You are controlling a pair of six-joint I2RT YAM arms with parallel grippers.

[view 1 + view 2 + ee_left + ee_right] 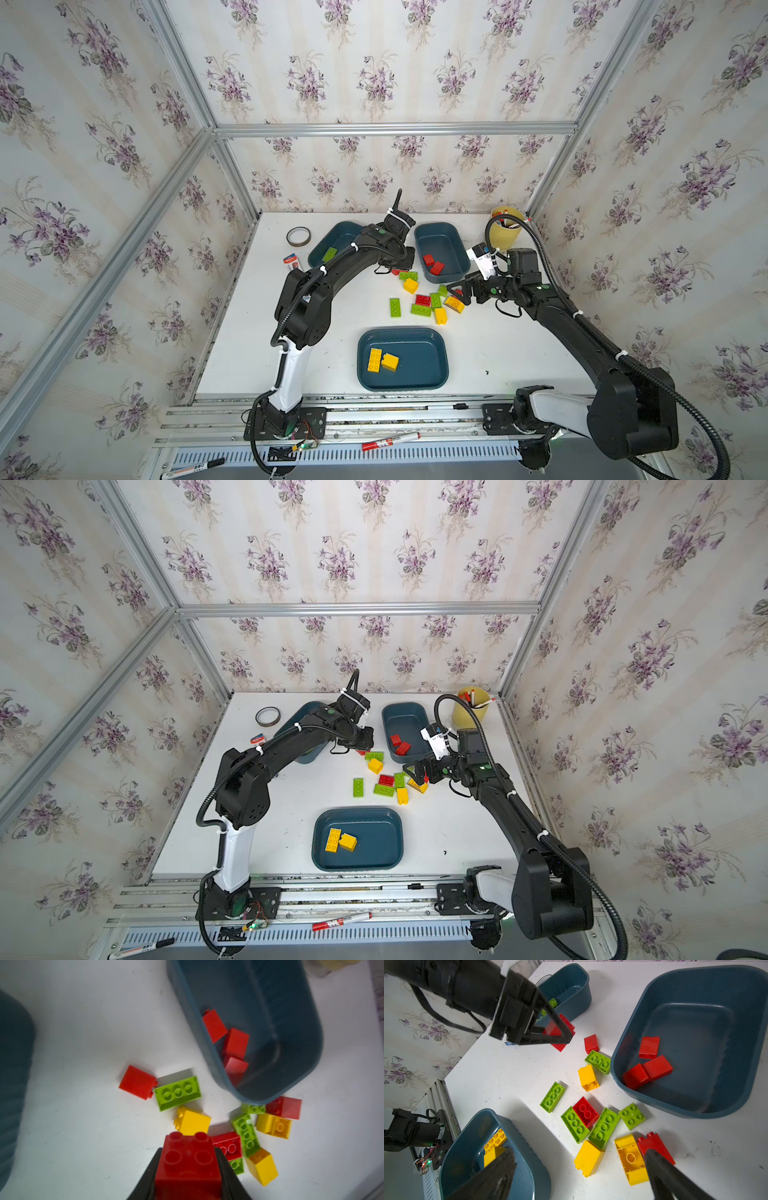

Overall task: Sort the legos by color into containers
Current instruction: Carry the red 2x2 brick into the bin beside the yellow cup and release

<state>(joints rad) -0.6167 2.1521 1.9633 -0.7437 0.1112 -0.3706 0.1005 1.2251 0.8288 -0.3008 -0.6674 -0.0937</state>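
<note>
The back middle container holds only red bricks (432, 264). My left gripper keeps carrying the red square lego until it hangs over that container's open bottom (450, 255).
My left gripper (188, 1153) is shut on a red square lego (187, 1169) and holds it well above the table beside the back middle container (440, 239). That container holds three red bricks (649, 1047). Between them, loose legos (395, 307) in red, yellow and green lie in a cluster. My right gripper (579, 1155) is open and hovers over the cluster's right end, its fingers astride two yellow bricks (631, 1159). The back left container (340, 226) holds green bricks (330, 253). The front container (424, 361) holds two yellow bricks (382, 360).
A pale yellow cup with pens (505, 232) stands at the back right corner. A tape roll (298, 236) and a small red-and-white item (291, 262) lie at the back left. Markers (390, 441) rest on the front rail.
</note>
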